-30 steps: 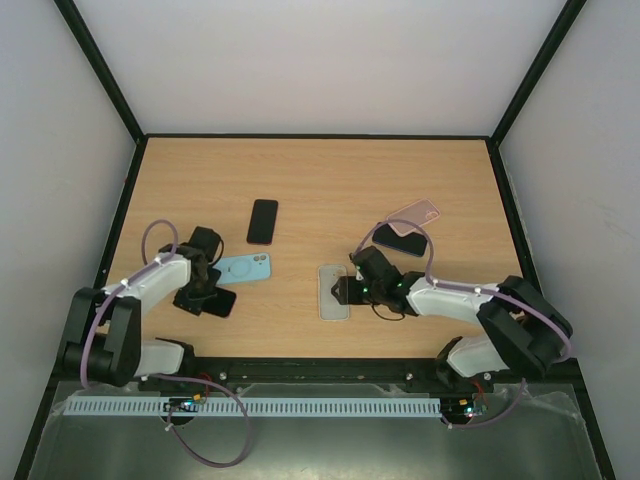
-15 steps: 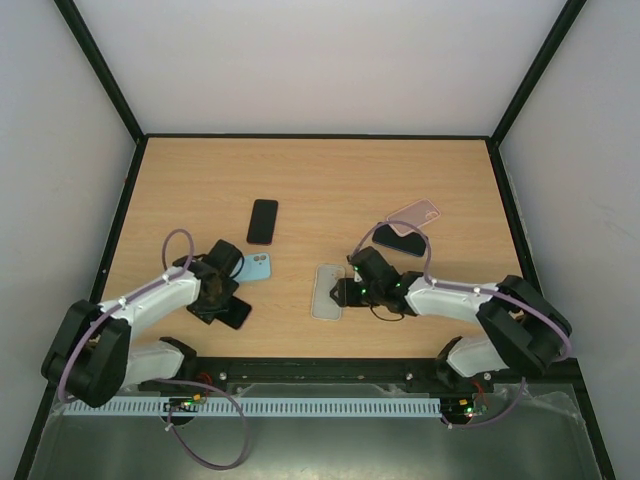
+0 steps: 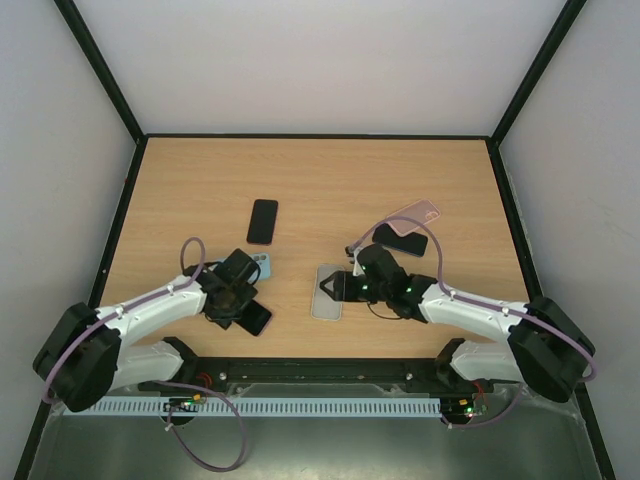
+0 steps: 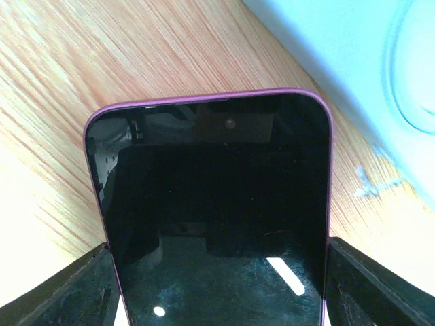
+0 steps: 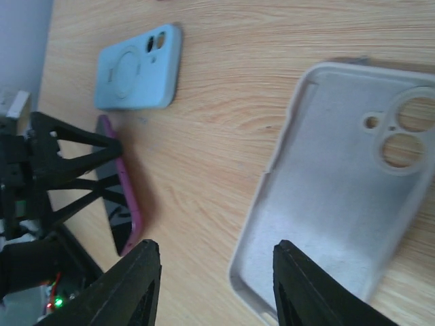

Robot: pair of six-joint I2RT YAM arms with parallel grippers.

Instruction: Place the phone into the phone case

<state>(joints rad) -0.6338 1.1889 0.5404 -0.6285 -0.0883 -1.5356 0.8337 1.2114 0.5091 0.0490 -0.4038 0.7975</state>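
Observation:
My left gripper goes on bringing the phone to my open right gripper (image 5: 217,282) until the right gripper's fingers close on it, because the phone's purple edge (image 5: 131,197) stands free toward them.
My left gripper (image 3: 243,300) is shut on a dark phone with a purple rim (image 3: 257,319), gripping its two long sides; the phone fills the left wrist view (image 4: 214,204) just above the table. The empty pale grey phone case (image 3: 328,291) lies open side up on the table, to the right of the phone. My right gripper (image 3: 346,287) is open at the case's right side. In the right wrist view one finger is over the case (image 5: 340,197) and the other over bare wood, with the purple phone (image 5: 122,193) beyond.
A light blue case (image 3: 262,264) lies back side up just behind my left gripper and shows in both wrist views (image 4: 353,61) (image 5: 138,68). A black phone (image 3: 263,221) lies farther back. A pink case (image 3: 415,213) rests on a dark phone (image 3: 400,240) at the right.
My left arm has carried the purple phone to the right, toward the grey case. The grey case has shifted slightly left. My right gripper has stayed open at the case.

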